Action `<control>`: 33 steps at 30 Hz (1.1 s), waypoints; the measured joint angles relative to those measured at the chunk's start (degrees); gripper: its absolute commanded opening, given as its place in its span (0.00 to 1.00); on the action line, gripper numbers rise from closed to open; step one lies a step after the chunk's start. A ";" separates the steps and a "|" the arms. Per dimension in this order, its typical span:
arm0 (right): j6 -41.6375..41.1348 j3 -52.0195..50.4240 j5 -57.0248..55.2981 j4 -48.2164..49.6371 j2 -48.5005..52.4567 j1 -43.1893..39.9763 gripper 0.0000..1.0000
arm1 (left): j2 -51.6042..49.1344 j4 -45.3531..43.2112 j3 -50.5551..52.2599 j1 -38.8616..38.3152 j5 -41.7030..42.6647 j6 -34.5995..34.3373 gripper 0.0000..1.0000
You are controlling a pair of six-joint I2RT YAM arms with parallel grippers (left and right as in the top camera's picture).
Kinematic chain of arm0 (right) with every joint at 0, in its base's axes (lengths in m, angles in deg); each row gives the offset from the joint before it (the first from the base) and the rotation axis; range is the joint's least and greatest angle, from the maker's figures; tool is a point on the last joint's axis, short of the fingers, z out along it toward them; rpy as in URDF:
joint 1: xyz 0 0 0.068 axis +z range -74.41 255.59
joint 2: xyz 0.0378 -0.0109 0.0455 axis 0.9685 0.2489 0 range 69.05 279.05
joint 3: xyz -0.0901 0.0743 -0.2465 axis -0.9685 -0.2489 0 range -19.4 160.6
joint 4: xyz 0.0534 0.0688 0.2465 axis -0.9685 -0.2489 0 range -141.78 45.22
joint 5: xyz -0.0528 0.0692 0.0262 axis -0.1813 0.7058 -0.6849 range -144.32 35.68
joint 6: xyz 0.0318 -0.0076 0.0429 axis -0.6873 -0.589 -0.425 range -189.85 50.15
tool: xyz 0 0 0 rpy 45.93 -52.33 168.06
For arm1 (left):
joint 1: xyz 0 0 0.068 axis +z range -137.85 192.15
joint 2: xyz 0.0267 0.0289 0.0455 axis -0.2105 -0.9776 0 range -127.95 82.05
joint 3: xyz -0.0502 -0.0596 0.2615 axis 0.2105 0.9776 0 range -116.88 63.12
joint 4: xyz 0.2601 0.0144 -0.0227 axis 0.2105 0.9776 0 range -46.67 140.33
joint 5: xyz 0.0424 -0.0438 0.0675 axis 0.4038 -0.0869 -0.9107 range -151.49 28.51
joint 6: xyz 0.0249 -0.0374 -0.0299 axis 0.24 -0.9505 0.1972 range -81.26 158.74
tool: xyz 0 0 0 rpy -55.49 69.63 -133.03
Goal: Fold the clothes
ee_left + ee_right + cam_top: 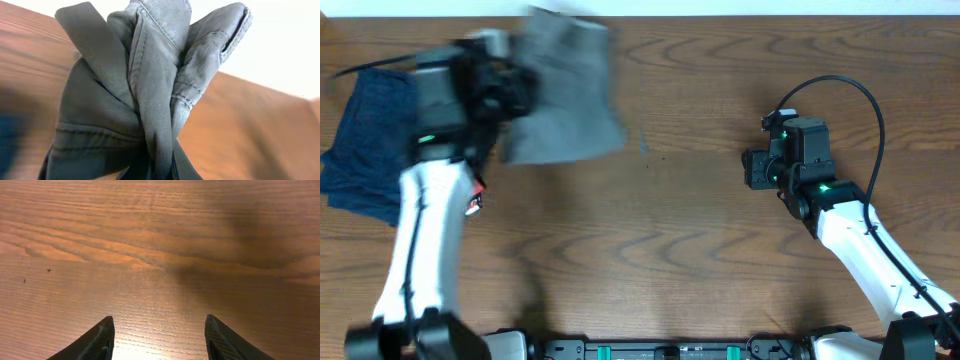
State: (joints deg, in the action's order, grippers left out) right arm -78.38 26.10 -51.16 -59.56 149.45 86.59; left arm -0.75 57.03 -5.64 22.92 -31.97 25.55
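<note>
The grey shorts [565, 100] are hanging folded, and the navy garment's top [368, 145] is clear, so my left gripper should next move the shorts there until they cover it, and then let go.
The grey shorts [563, 95] hang bunched from my left gripper [505, 90] left of centre, to the right of a navy pile, lifted and blurred. In the left wrist view the shorts [150, 90] fill the frame, gathered into folds with seams showing, pinched between the fingers [162, 167] at the bottom edge. My right gripper [757, 168] is open and empty, right of centre, just above the bare wood; its two fingertips [159, 340] stand wide apart in the right wrist view.
The navy pile [365, 140] lies at the far left of the table under my left arm. The wooden table [650, 240] stretches between the arms. A white wall edge runs along the back.
</note>
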 measured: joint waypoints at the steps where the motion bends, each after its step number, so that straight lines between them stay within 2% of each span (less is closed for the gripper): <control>1: 0.00 0.00 0.00 0.00 0.00 0.00 0.56 | 1.03 -0.02 0.00 3.17 -0.92 0.00 0.06; 6: 0.00 0.00 0.00 -0.13 0.00 0.00 0.56 | 2.12 -0.13 0.00 18.16 -4.02 0.00 0.06; 10: 0.00 0.00 0.00 -0.55 0.00 0.00 0.56 | 0.81 0.20 0.00 27.28 -4.44 -0.04 0.06; 17: 0.00 0.00 -0.02 -0.63 0.00 0.00 0.56 | -3.85 1.16 0.00 36.44 -4.24 -0.50 0.07; 18: 0.00 0.00 -0.02 -0.66 0.00 0.00 0.56 | -4.72 1.49 0.00 37.22 -4.24 -0.50 0.25; 19: 0.00 0.00 -0.02 -0.70 0.00 0.00 0.57 | -5.42 1.70 0.00 37.73 -4.24 -0.55 0.50; 20: 0.00 0.00 -0.02 -0.72 0.00 0.00 0.57 | -6.23 1.97 0.00 38.23 -4.31 -0.52 0.82; 21: 0.00 0.00 -0.02 -0.74 0.00 0.00 0.57 | -6.86 2.12 0.00 38.66 -4.52 -0.52 0.98; 26: -0.02 0.00 -0.02 -0.79 0.00 0.00 0.61 | -7.74 1.49 0.00 39.76 -5.11 -1.77 0.98; 29: -0.09 0.00 -0.07 -0.63 0.00 0.00 0.67 | -7.28 0.24 0.00 39.74 -4.72 -2.97 0.98; 33: -0.24 0.00 -0.13 1.09 0.00 0.00 0.80 | -4.76 -0.70 0.00 38.38 -1.66 -3.74 0.98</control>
State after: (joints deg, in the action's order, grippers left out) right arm -78.62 26.10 -51.29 -58.47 149.45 86.59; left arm -5.52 56.33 -5.64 61.30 -33.63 21.81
